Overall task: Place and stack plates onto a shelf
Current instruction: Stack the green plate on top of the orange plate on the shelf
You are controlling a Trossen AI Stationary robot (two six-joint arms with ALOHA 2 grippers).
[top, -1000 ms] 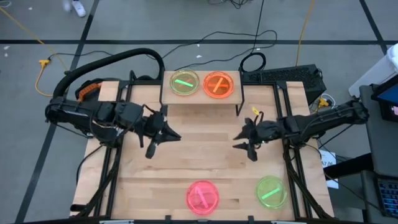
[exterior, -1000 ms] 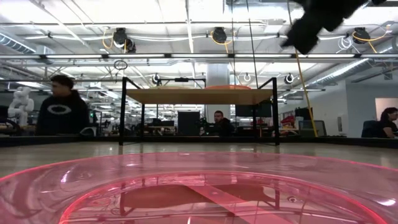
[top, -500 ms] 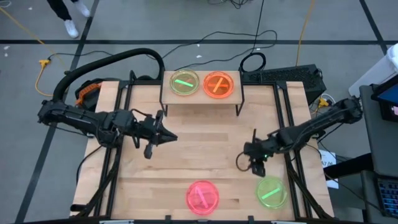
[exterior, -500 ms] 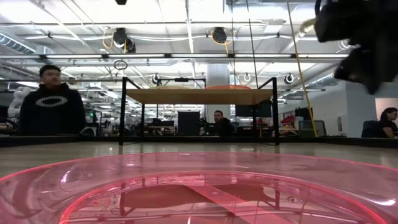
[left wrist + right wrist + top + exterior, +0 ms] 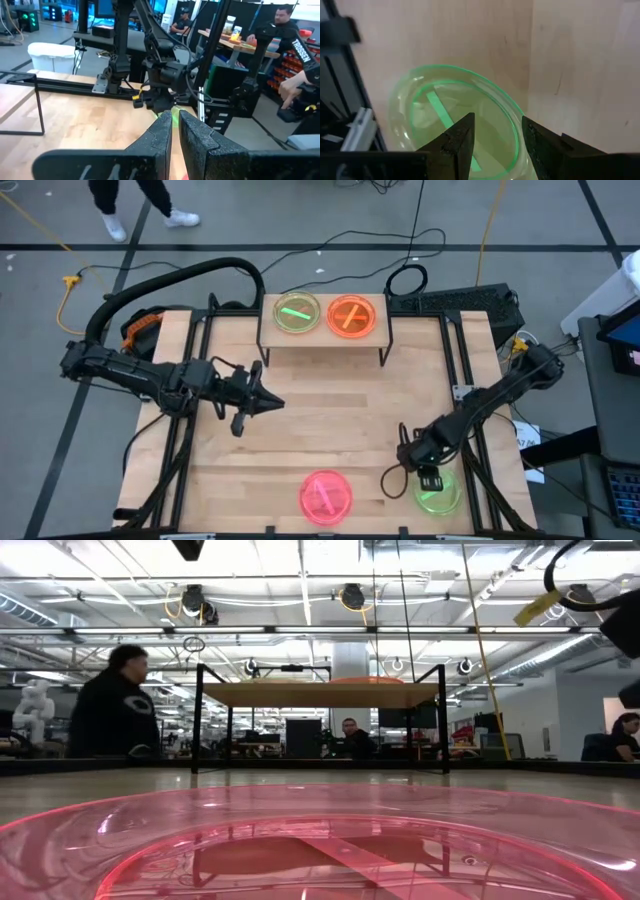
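Note:
The near green plate is beside the black rail. So my right gripper should first move the plate to the open wood [image 5: 377, 448], then grip the plate's rim on the rail side.
The shelf [image 5: 320, 337] stands at the table's far edge on thin black legs and carries a green plate [image 5: 297, 313] and an orange plate [image 5: 351, 316], both flat on its board. A pink plate [image 5: 326, 496] lies flat near the near edge and fills the low view [image 5: 320, 850]. Another green plate [image 5: 440, 492] lies flat at the near right corner. My right gripper [image 5: 424, 470] hangs open just over that plate [image 5: 455, 125], with its fingers on either side of the plate's rim [image 5: 515, 117]; no touch shows. My left gripper [image 5: 268, 402] waits shut over the table's left middle.
The shelf [image 5: 320, 695] shows across the table in the low view. Black frame rails run along the left and right table edges [image 5: 470, 380]. Bare wood lies between the shelf and the near plates. People stand and sit in the room beyond.
My right gripper has swung from the table's middle right toward the near edge and down, tipping to point at the near-right green plate. My left gripper has drawn back slightly toward the table's left. The plates have not moved.

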